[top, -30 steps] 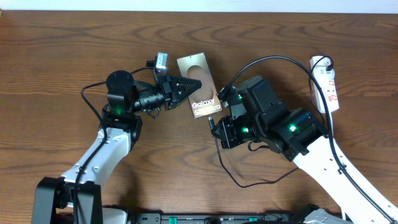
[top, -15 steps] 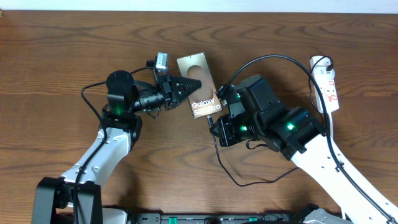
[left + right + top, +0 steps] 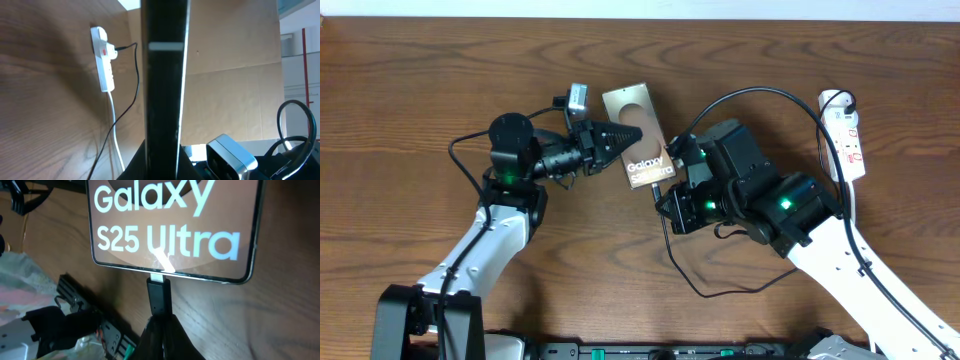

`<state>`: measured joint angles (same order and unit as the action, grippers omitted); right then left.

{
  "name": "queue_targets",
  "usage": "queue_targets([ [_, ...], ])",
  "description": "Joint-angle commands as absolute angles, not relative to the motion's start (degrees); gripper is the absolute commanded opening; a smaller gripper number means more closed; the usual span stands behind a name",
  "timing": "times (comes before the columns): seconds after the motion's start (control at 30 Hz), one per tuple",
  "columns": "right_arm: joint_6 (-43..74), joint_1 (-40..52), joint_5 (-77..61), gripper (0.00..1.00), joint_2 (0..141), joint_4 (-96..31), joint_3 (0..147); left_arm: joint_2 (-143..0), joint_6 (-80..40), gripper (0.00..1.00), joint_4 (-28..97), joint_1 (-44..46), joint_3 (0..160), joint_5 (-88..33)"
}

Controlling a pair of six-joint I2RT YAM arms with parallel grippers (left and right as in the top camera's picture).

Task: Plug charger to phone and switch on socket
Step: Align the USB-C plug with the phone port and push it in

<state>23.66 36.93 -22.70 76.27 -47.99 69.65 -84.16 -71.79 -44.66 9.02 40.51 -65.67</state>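
My right gripper still has the plug's metal tip showing outside the phone's bottom edge, so it should grip the plug's body closer to the phone and push deeper.
The phone is a flat brownish slab with white "Galaxy S25 Ultra" lettering, held up over the table's middle. My left gripper is shut on its left long edge; in the left wrist view the phone shows edge-on as a dark vertical bar. My right gripper is shut on the charger's black connector plug, whose metal tip touches the phone's bottom edge. The charger cable hangs down and runs under the right arm to the white socket at the far right, also in the left wrist view.
The socket's white cord runs down along the right arm. A slack loop of black cable lies on the wood in front of the right arm. Arm bases stand at the table's front edge.
My right gripper has moved the plug slightly back and left, its tip now at the phone's bottom edge. The phone and left gripper shifted slightly left.
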Motion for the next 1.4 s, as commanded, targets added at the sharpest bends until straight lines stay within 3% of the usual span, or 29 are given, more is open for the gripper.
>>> queue_targets([
  [0.0, 23.1, 36.7, -19.6, 0.01, 76.6, -44.8, 70.0, -83.5, -70.0, 0.08, -45.4, 9.5, 41.5, -69.8],
  [0.53, 22.6, 36.7, -18.1, 0.03, 76.5, -32.3, 70.0, -83.5, -67.5, 0.07, -45.4, 9.5, 41.5, -73.5],
  [0.63, 22.7, 36.8, -18.2, 0.13, 76.5, -33.1, 70.0, -83.5, -67.5, 0.07, -45.4, 9.5, 41.5, -73.5],
  [0.83, 22.7, 36.8, -18.7, 0.49, 76.5, -40.8, 70.0, -83.5, -67.3, 0.07, -45.3, 9.5, 41.5, -70.3],
  [0.93, 22.7, 36.9, -20.9, 0.54, 76.5, -44.7, 70.0, -83.5, -66.1, 0.07, -45.3, 9.5, 41.5, -67.8],
  [1.13, 22.7, 36.9, -25.6, 0.52, 76.5, -48.4, 70.0, -83.5, -65.1, 0.07, -45.3, 9.5, 41.5, -63.4],
  [1.2, 22.7, 36.9, -25.6, 0.40, 76.5, -49.0, 70.0, -83.5, -65.2, 0.07, -45.3, 9.5, 41.5, -62.0],
  [1.37, 22.7, 36.9, -22.9, 0.27, 76.5, -48.8, 70.0, -83.5, -65.2, 0.07, -45.3, 9.5, 41.5, -61.4],
])
